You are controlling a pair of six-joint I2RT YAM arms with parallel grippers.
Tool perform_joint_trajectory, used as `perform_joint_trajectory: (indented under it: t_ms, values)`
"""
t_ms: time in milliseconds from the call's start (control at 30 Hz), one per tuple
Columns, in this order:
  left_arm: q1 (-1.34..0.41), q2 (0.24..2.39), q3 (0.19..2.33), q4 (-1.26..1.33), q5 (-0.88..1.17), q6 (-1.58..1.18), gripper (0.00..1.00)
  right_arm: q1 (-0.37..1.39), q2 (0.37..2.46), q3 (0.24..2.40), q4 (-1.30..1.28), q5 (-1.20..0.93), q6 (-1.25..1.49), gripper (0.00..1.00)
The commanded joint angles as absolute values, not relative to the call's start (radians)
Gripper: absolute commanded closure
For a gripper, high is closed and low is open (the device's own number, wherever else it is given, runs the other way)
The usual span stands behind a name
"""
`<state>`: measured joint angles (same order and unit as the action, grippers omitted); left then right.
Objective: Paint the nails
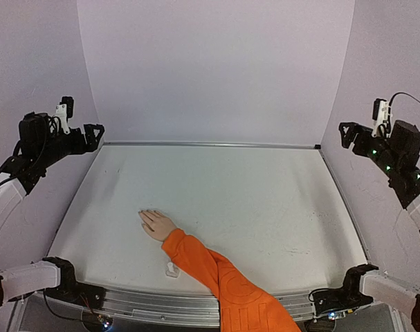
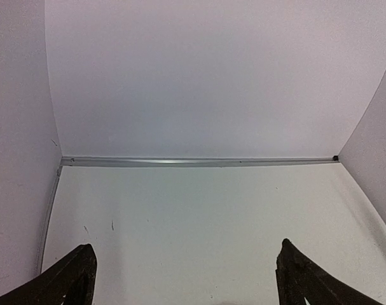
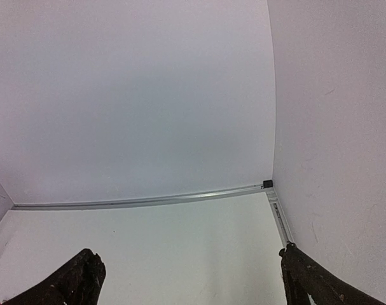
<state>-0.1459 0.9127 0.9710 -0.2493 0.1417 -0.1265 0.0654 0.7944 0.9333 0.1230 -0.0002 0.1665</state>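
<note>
My left gripper keeps moving with open fingers toward the white bottle standing clear (image 1: 172,270) beside the orange sleeve, and then closes on its cap (image 1: 171,265).
A small pale hand (image 1: 156,224) lies flat on the white table, fingers pointing far-left, at the end of a bright orange sleeve (image 1: 223,280) that comes in from the near edge. Its nails are too small to make out. A small white bottle (image 1: 171,269) stands beside the sleeve near the front edge. My left gripper (image 1: 95,133) is raised at the far left, open and empty; its fingers (image 2: 75,276) frame bare table. My right gripper (image 1: 347,131) is raised at the far right, open and empty, its fingers (image 3: 313,279) wide apart. The hand just shows at the bottom edge of both wrist views.
White walls close the table on the back and both sides, with a metal rail (image 1: 210,144) along the back edge. A metal rail (image 1: 196,304) runs along the near edge between the arm bases.
</note>
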Motion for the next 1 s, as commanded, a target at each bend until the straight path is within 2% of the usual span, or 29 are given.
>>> perform_joint_trajectory:
  t_ms: [0,267,500,767,967]
  values:
    - [-0.166,0.92,0.985,-0.306,0.171,-0.205,0.01,0.085,0.854,0.941,0.159,0.047,0.183,0.02]
    - [-0.335,0.93,0.923,-0.439,0.2,-0.356,0.01,0.114,0.986,0.934,0.173,0.01,0.19,0.02]
    - [-0.642,0.968,0.839,-0.551,0.136,-0.535,0.02,0.134,1.084,0.926,0.202,-0.088,0.191,0.02]
    - [-1.086,1.181,0.843,-0.672,0.009,-0.733,0.14,0.194,1.158,0.923,0.23,-0.132,0.191,0.02]
    - [-1.272,1.331,0.9,-0.754,-0.057,-0.818,0.2,0.281,1.189,0.92,0.245,-0.108,0.192,0.02]
